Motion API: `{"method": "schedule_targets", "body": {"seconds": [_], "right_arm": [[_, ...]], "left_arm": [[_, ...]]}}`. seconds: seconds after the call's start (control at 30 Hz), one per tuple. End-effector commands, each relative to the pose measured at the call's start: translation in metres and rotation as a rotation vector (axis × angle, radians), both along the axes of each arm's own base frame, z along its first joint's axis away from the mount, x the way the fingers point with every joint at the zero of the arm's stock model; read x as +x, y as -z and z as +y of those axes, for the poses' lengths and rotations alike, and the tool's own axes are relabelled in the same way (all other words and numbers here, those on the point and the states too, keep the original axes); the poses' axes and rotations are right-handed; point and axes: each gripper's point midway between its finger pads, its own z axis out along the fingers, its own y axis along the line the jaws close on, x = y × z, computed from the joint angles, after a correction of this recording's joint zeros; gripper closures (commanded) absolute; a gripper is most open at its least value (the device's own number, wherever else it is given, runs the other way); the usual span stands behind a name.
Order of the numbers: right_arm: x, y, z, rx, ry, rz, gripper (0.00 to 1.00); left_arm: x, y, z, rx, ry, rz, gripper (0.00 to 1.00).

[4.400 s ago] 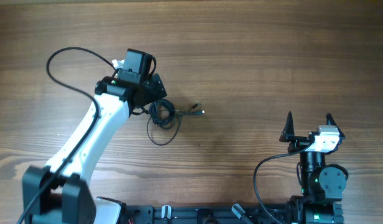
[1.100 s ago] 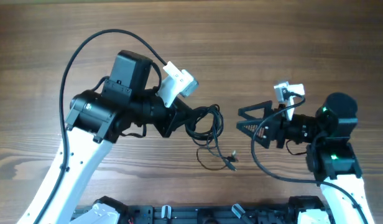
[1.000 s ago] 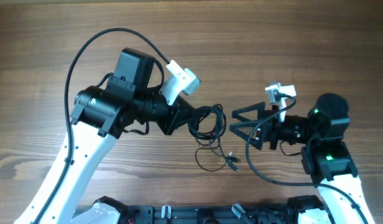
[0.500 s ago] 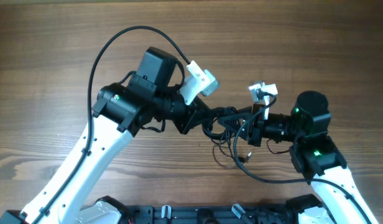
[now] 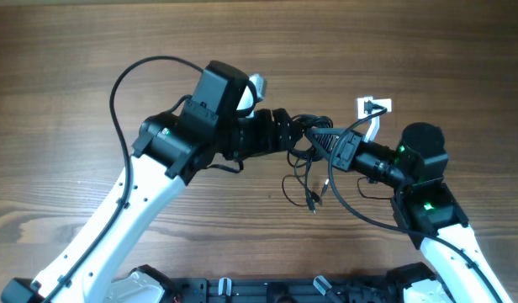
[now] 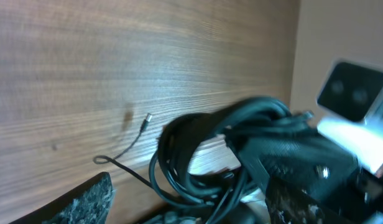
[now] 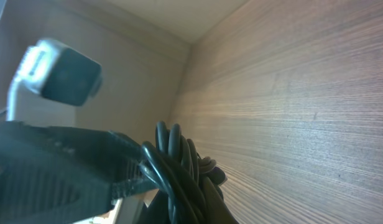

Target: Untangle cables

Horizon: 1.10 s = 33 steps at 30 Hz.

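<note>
I should have my left gripper take the bundle's loops [image 5: 300, 150] before my right gripper, its fingers full of the knotted bundle [image 5: 320, 133], opens, lets them go and turns toward them.
The cables [image 5: 308, 139] hang as one knotted black bundle above the wooden table, between the two grippers. Loose cord ends [image 5: 314, 195] dangle from it toward the table. My right gripper [image 5: 325, 145] comes in from the right and is shut on the bundle. My left gripper [image 5: 286, 135] sits at the bundle's left side with its jaws apart. In the left wrist view the cables [image 6: 198, 162] loop between my spread fingers [image 6: 86, 202], and a thin end with a small plug [image 6: 147, 117] trails away. In the right wrist view the cables [image 7: 182, 165] fill the jaws.
The left arm's thick black wire [image 5: 133, 76] arches over the table at the left. The right arm's own wire [image 5: 360, 215] loops low beside the dangling cord ends. A black rail [image 5: 267, 290] runs along the table's front edge.
The right gripper moved in from the right and shut on the bundle. The left gripper, which held the bundle, has turned and is closing its jaws.
</note>
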Motion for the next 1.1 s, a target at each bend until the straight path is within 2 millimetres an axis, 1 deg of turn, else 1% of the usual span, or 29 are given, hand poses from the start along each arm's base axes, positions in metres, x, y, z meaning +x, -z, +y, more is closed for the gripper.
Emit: {"method": "schedule_targets", "body": {"seconds": [0.0, 0.07, 0.13, 0.17, 0.3, 0.33, 0.4, 0.47, 0.5, 0.53, 0.63, 0.67, 0.7, 0.73, 0.77, 0.8, 0.87, 0.9, 0.97, 1.0, 1.07], "right_arm": [[0.004, -0.004, -0.001, 0.043, 0.035, 0.054, 0.96], [0.003, -0.005, -0.001, 0.067, 0.039, 0.087, 0.96], [0.002, -0.005, 0.0, 0.069, 0.031, 0.087, 0.96], [0.001, -0.005, 0.001, 0.07, 0.026, 0.088, 0.96], [0.003, -0.008, 0.0, 0.074, 0.027, 0.073, 0.96], [0.003, -0.01, 0.001, 0.077, 0.027, 0.064, 0.96], [0.005, -0.017, 0.001, 0.093, 0.027, 0.041, 0.96], [0.006, -0.023, 0.001, 0.114, 0.03, 0.031, 0.96], [0.006, -0.024, 0.001, 0.115, 0.029, 0.027, 0.96], [0.006, -0.024, 0.001, 0.114, 0.029, 0.027, 0.96], [0.005, -0.02, 0.001, 0.069, 0.018, -0.017, 0.94], [0.005, -0.017, 0.001, 0.034, 0.007, -0.053, 0.88], [0.004, -0.013, 0.001, 0.002, -0.003, -0.075, 0.75], [0.002, -0.008, 0.0, -0.03, -0.013, -0.088, 0.51], [0.001, -0.003, 0.0, -0.062, -0.023, -0.103, 0.33], [0.0, 0.002, -0.001, -0.088, -0.032, -0.114, 0.18], [-0.001, 0.008, -0.002, -0.139, -0.048, -0.152, 0.03], [0.002, 0.01, -0.004, -0.16, -0.028, -0.163, 0.02], [0.011, 0.011, -0.011, -0.188, 0.028, -0.175, 0.02], [0.011, 0.008, -0.01, -0.186, 0.028, -0.188, 0.02], [0.013, 0.001, -0.009, -0.191, 0.02, -0.245, 0.07]], "left_arm": [[-0.001, 0.013, -0.008, -0.023, -0.141, 0.181, 0.24], [-0.006, 0.023, -0.017, -0.015, -0.137, 0.233, 0.27], [-0.009, 0.03, -0.023, -0.002, -0.14, 0.267, 0.3], [-0.01, 0.033, -0.025, 0.002, -0.141, 0.277, 0.34], [-0.01, 0.043, -0.027, 0.019, -0.152, 0.31, 0.44], [-0.01, 0.044, -0.026, 0.023, -0.153, 0.314, 0.46], [-0.009, 0.047, -0.022, 0.046, -0.17, 0.309, 0.53], [-0.006, 0.049, -0.019, 0.062, -0.186, 0.296, 0.74], [-0.003, 0.05, -0.016, 0.076, -0.201, 0.282, 0.89], [-0.001, 0.051, -0.014, 0.089, -0.214, 0.27, 0.96], [0.013, 0.056, -0.001, 0.149, -0.27, 0.204, 0.96], [0.018, 0.054, 0.005, 0.158, -0.26, 0.17, 0.96], [0.023, 0.05, 0.013, 0.159, -0.258, 0.148, 0.96], [0.028, 0.045, 0.023, 0.155, -0.256, 0.122, 0.96], [0.032, 0.037, 0.032, 0.143, -0.249, 0.092, 0.96], [0.036, 0.028, 0.041, 0.124, -0.233, 0.056, 0.96], [0.04, 0.012, 0.057, 0.097, -0.225, 0.004, 0.96], [0.041, 0.006, 0.065, 0.08, -0.244, 0.003, 0.96], [0.04, 0.0, 0.07, 0.032, -0.233, 0.016, 0.96], [0.038, -0.003, 0.067, 0.016, -0.197, 0.006, 0.96], [0.032, -0.006, 0.058, -0.01, -0.087, -0.029, 0.96]]}}
